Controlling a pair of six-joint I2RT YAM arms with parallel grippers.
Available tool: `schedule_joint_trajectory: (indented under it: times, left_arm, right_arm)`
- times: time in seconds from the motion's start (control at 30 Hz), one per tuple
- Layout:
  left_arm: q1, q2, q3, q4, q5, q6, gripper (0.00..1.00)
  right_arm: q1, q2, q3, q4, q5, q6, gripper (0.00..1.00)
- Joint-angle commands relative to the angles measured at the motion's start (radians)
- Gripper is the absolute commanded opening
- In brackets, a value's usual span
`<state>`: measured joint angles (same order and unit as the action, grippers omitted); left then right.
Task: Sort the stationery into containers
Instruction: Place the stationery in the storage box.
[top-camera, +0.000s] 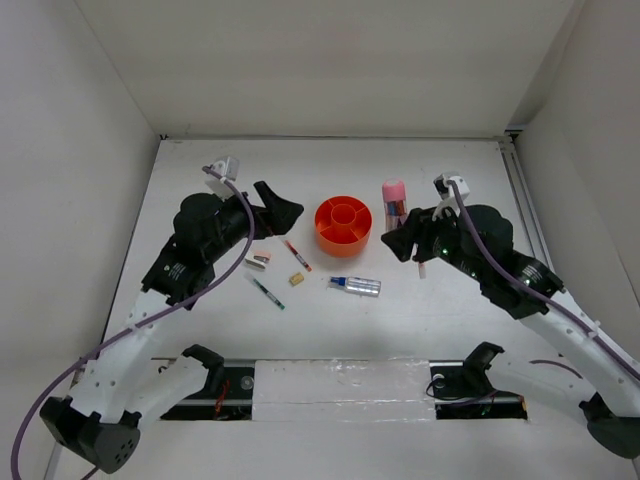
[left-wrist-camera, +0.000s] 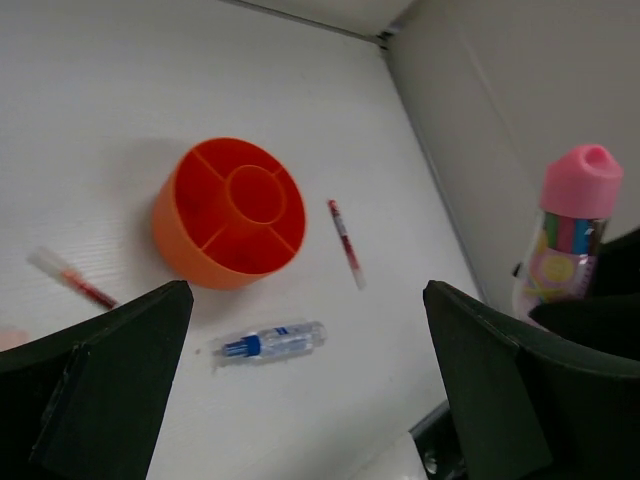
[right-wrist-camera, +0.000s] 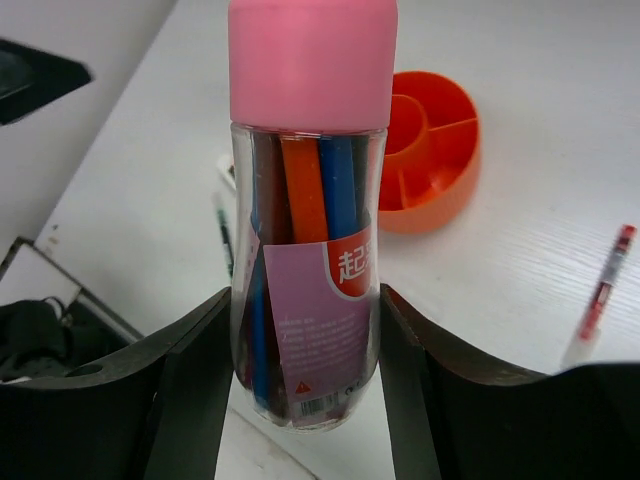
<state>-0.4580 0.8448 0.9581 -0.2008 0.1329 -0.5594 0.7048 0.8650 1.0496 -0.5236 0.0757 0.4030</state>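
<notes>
My right gripper holds the pink tube's lower end (right-wrist-camera: 312, 375), which must go into the orange container, so my left gripper should take the tube by its cap (top-camera: 394, 191).
My right gripper (right-wrist-camera: 305, 370) is shut on the pink tube (right-wrist-camera: 310, 200), a clear tube of coloured pens with a pink cap, both fingers pressed to its sides. From above, the pink tube (top-camera: 394, 198) stands upright just right of the orange container (top-camera: 343, 225). My left gripper (top-camera: 280, 208) hangs open and empty left of the container. On the table lie a red pen (top-camera: 297, 255), a green pen (top-camera: 266, 291), a stapler (top-camera: 259, 262), a tan cube (top-camera: 296, 279) and a silvery tube with blue cap (top-camera: 356, 286). The left wrist view shows the container (left-wrist-camera: 228, 212), empty, and the silvery tube (left-wrist-camera: 270, 342).
A second red pen (left-wrist-camera: 344, 240) lies right of the container, below my right gripper; it also shows as the red pen (right-wrist-camera: 600, 290) in the right wrist view. White walls enclose the table on three sides. The arm bases and a rail run along the near edge.
</notes>
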Motion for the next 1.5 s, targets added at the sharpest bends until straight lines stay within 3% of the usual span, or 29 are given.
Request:
schedule_joint_trajectory:
  times: [0.0,0.4,0.57,0.8,0.97,1.13,1.23,1.33,1.37,1.4,1.43,1.47]
  left_arm:
    - [-0.03,0.04,0.007,0.217,0.257,-0.049,1.0]
    - [-0.042,0.095,-0.099,0.56,0.554,-0.125,1.0]
    - [-0.042,0.128,-0.12,0.621,0.596,-0.167,1.0]
    - [-0.042,0.148,-0.14,0.678,0.617,-0.197,0.98]
    - [-0.042,0.157,-0.14,0.687,0.626,-0.206,0.8]
    - [-0.042,0.175,-0.15,0.698,0.648,-0.227,0.72]
    - [-0.042,0.175,-0.15,0.707,0.648,-0.227,0.57]
    - [-0.042,0.185,-0.14,0.707,0.648,-0.227,0.3]
    - [-0.042,0.198,-0.116,0.69,0.648,-0.227,0.1]
    - [-0.042,0.207,-0.104,0.677,0.648,-0.218,0.0]
    - [-0.042,0.224,-0.09,0.638,0.637,-0.218,0.0]
    - [-0.042,0.238,-0.059,0.618,0.605,-0.196,0.0]
  right_arm:
    - [0.045,0.034,-0.002,0.154,-0.128,-0.006,0.0]
    - [0.136,0.153,0.016,0.352,-0.28,-0.016,0.0]
    - [0.159,0.216,0.038,0.364,-0.361,-0.038,0.0]
    - [0.196,0.226,0.047,0.396,-0.352,-0.065,0.0]
    - [0.196,0.226,0.047,0.396,-0.353,-0.076,0.0]
    - [0.196,0.226,0.038,0.43,-0.311,-0.067,0.0]
    - [0.196,0.217,0.038,0.45,-0.291,-0.067,0.0]
    - [0.196,0.216,0.038,0.459,-0.29,-0.058,0.0]
    - [0.196,0.216,0.038,0.459,-0.3,-0.058,0.0]
    - [0.196,0.216,0.038,0.47,-0.3,-0.058,0.0]
    - [0.196,0.216,0.038,0.47,-0.312,-0.058,0.0]
    - [0.196,0.216,0.029,0.47,-0.312,-0.069,0.28]
